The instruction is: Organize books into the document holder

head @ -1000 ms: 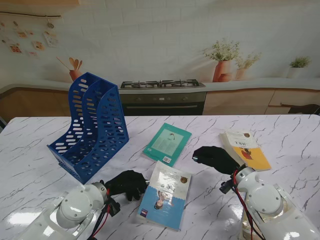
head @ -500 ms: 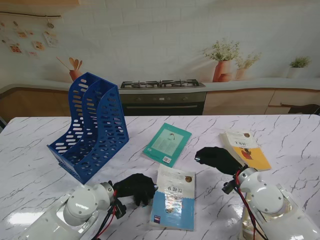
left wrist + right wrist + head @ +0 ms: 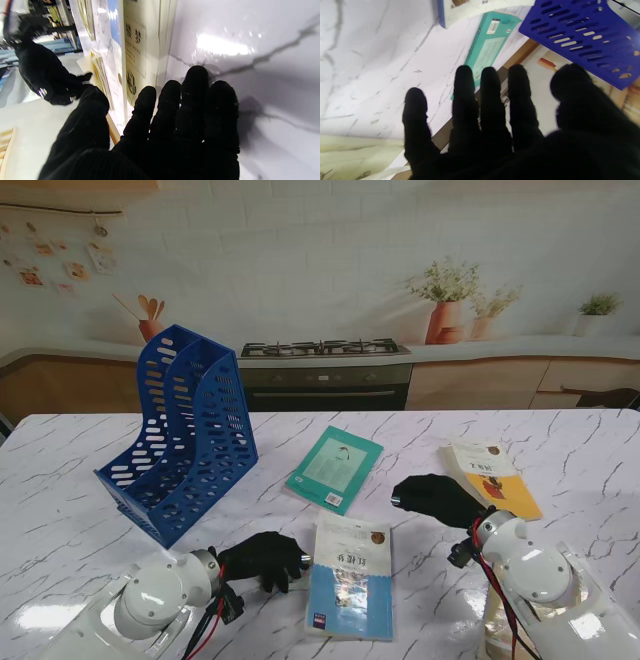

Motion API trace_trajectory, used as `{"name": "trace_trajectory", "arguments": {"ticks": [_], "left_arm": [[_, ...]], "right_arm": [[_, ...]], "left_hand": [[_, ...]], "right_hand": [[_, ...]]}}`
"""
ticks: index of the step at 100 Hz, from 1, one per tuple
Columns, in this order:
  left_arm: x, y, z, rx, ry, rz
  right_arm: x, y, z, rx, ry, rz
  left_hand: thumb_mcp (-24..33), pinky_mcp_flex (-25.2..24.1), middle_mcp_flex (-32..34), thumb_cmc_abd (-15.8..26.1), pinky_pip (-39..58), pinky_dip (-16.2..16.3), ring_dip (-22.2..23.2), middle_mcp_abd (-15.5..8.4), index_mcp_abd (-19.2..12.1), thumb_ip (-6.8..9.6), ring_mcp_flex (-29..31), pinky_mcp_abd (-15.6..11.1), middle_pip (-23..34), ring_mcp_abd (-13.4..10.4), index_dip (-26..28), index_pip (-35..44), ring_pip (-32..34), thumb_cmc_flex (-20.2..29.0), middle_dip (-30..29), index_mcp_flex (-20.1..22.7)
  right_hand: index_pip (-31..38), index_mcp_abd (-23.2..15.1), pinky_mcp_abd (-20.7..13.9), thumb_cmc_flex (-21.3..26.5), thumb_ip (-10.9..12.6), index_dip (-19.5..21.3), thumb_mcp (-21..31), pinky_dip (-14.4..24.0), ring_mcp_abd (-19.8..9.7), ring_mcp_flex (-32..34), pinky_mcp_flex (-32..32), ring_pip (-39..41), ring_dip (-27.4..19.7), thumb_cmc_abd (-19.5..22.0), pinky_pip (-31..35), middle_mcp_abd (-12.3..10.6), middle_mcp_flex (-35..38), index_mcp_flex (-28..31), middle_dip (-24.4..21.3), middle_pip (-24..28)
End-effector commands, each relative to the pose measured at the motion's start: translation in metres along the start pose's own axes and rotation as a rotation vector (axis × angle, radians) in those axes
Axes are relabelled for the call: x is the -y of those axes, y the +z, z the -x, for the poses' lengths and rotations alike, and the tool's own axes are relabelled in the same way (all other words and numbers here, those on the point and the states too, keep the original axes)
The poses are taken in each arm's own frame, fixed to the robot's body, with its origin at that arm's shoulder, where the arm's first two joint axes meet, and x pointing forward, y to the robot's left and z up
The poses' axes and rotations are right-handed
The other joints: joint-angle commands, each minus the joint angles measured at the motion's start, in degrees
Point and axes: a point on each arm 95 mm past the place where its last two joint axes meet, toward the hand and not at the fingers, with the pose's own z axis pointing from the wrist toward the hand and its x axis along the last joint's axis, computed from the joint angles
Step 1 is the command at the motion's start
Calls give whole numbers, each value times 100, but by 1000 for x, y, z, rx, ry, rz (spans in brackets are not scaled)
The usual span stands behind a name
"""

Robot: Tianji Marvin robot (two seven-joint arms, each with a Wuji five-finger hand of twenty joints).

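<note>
The blue-and-white book (image 3: 350, 578) lies with its front cover slightly raised but has a thick spine (image 3: 441, 13), so I expect it to stay almost straight, with the cover pressed shut by my fingers, when I pick it up by its far edge.
A blue perforated document holder (image 3: 180, 442) stands tilted at the left of the table, also visible in the right wrist view (image 3: 582, 37). A blue-and-white book (image 3: 350, 575) lies flat near me, between both arms, its edge showing in the left wrist view (image 3: 136, 55). A teal book (image 3: 334, 468) lies mid-table and shows in the right wrist view (image 3: 488, 47). At the right lies a yellow book (image 3: 492, 478). My left hand (image 3: 263, 558) rests just left of the blue-and-white book, fingers extended, holding nothing. My right hand (image 3: 430, 497) hovers between that book and the yellow one, fingers spread, empty.
The marble table (image 3: 560, 440) runs back to a wall printed with a kitchen scene. Bare marble (image 3: 60, 510) lies left of the holder. The far table edge (image 3: 320, 414) sits behind the holder and books.
The blue-and-white book has slid right and turned straighter, pushed by my left hand. The left hand then drew back slightly to the left. The right hand barely moved.
</note>
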Motion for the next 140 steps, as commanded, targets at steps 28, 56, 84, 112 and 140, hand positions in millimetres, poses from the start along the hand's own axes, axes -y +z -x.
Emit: {"name": "trace_trajectory", "arguments": {"ticks": [28,56,84,112,140], "left_arm": [[16,8,7,26,3,-71],[20,19,-1,13,-15,-90],[12,30,-3,66,-75,-75],[2,41,-3,142,-151,-59],[-7,45,-2,232,-177,7]], "right_arm": [[4,-13,-24,215,38,-129],[18,-18,-28,386,129,-289],[28,-18,-24,485,162,-331],[42,-8,-15,542,252,-360],[52,-2,-6,591,303,-382]], "left_hand": [[-932,-717,-624,-296,-492,558,438,-236,-262,-63,-669,488,-32,103,-156,-756,-509,-273,476,-503],[-962,-84,-750,-260,-567,275,378,81,105,-116,-662,-63,-175,227,-213,-1056,-643,-668,397,-460],[-907,377,-608,-365,-635,-169,138,512,765,-84,-469,-37,-3,511,-36,-771,-469,-289,106,-436],[-758,990,-686,-562,-900,-954,-111,801,1144,-33,-445,-178,79,595,-211,-754,-307,-12,51,-484],[-335,1403,-980,-639,-1323,-2200,-87,863,1202,-46,-542,-284,78,644,-339,-989,-245,-94,63,-730]], "right_hand": [[-922,1208,-615,-742,248,83,-241,-71,484,718,1499,467,-270,-204,1445,922,285,175,-574,139],[-1172,2139,-445,-561,261,-276,-456,-499,943,865,2038,325,-843,-157,1548,1684,129,93,-983,327],[-1569,2832,-304,-433,259,-615,-414,-815,1417,402,2050,-250,-1323,-142,1197,2319,-558,-338,-1128,17],[-1954,3261,-516,-505,213,-840,265,-1166,1632,-105,1977,-514,-1417,-242,866,2737,-1384,-749,-1136,-25],[-2043,3339,-681,-517,193,-897,510,-1276,1634,-236,1908,-586,-1440,-246,744,2757,-1612,-854,-1084,97]]}}
